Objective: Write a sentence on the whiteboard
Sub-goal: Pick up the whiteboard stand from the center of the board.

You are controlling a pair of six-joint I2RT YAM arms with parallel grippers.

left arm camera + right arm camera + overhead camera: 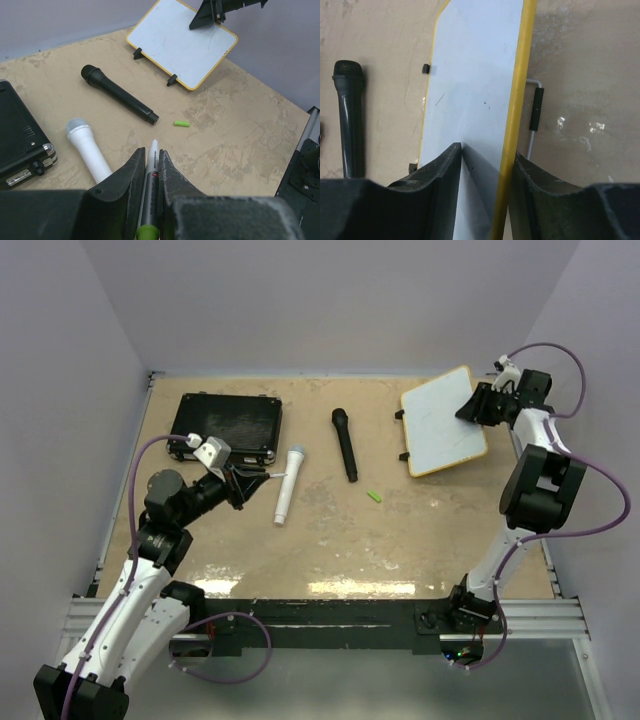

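My right gripper's open fingers have the whiteboard's yellow rim slanting across them. Next, I grip the rim squarely before I lift the whiteboard off its stand toward the marker.
The whiteboard, white with a yellow rim, leans tilted on its stand at the back right. No sentence shows on its face, only faint specks. My right gripper straddles the board's far right edge. One finger rests on the white face, the other stands behind the rim, and the jaws are still apart. My left gripper hovers at mid-left, shut on a grey and white marker with a green end, tip pointing forward.
A black microphone lies at centre back. A white microphone lies just beside my left gripper. A black case sits at the back left. A small green cap lies mid-table.
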